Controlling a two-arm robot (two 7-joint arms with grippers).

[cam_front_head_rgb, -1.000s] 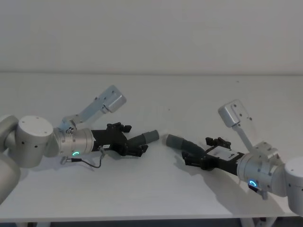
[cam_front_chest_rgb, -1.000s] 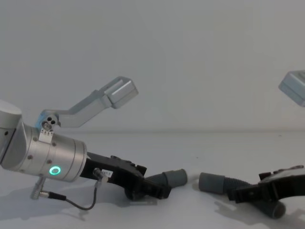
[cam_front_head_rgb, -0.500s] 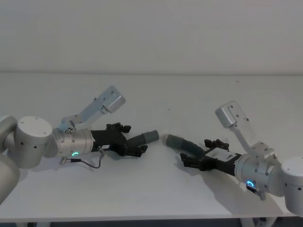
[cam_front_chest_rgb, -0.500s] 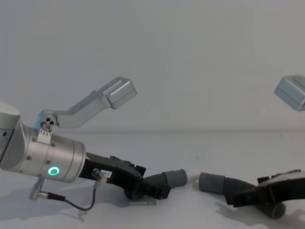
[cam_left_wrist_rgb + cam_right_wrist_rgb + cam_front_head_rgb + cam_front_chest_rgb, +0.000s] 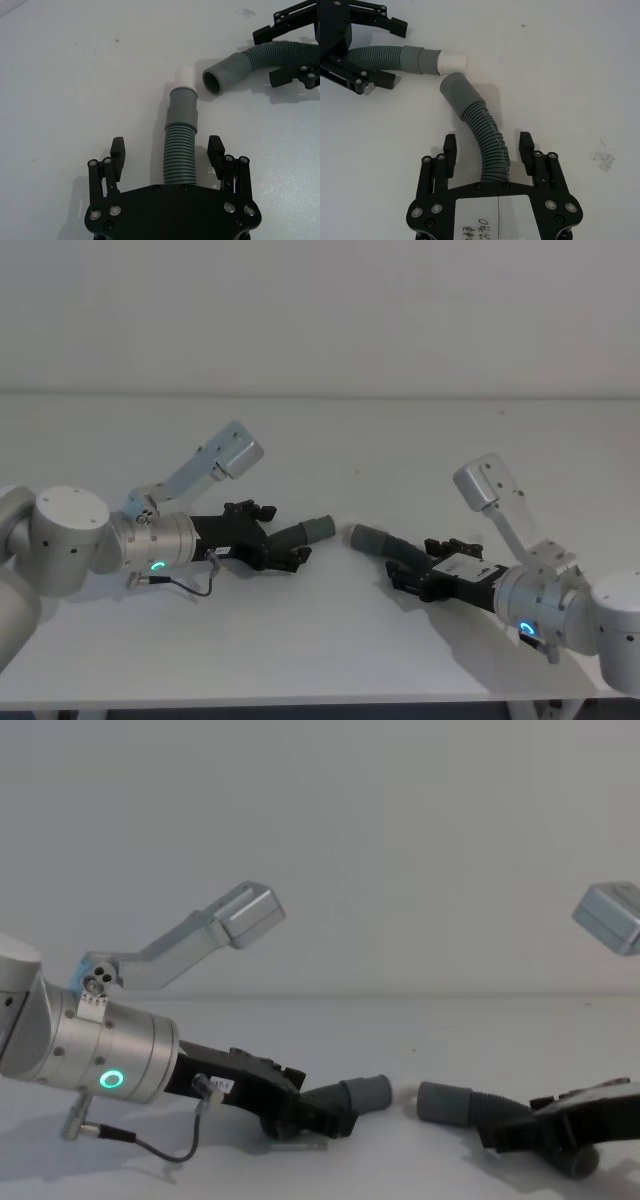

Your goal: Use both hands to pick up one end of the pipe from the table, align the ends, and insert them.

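The whitish bit (image 5: 185,78) should slide into the other pipe end when I push the pipe ends together, because it is thinner than that end's opening (image 5: 212,83).
Two dark-grey corrugated pipe pieces lie on the white table (image 5: 330,440). The left piece (image 5: 180,152) ends in a smooth cuff (image 5: 183,105) with a whitish bit (image 5: 186,77) at its tip. My left gripper (image 5: 167,152) is open, its fingers straddling the ribbed part without touching it. The right piece (image 5: 487,135) curves to its cuff (image 5: 457,90), whose mouth lies just beside the whitish bit (image 5: 452,62). My right gripper (image 5: 488,148) is open around its ribbed part. In the head view the left gripper (image 5: 280,535) and right gripper (image 5: 418,562) face each other across the two cuffs (image 5: 318,528) (image 5: 372,537).
The wrist cameras stand up on silver brackets above each arm (image 5: 225,455) (image 5: 490,485). A thin cable (image 5: 170,1148) hangs under the left wrist. Bare table surface lies all around the pipe pieces, with a white wall behind.
My right gripper has crept a little forward along its pipe piece toward the cuff. The left gripper and both pipe pieces have hardly moved.
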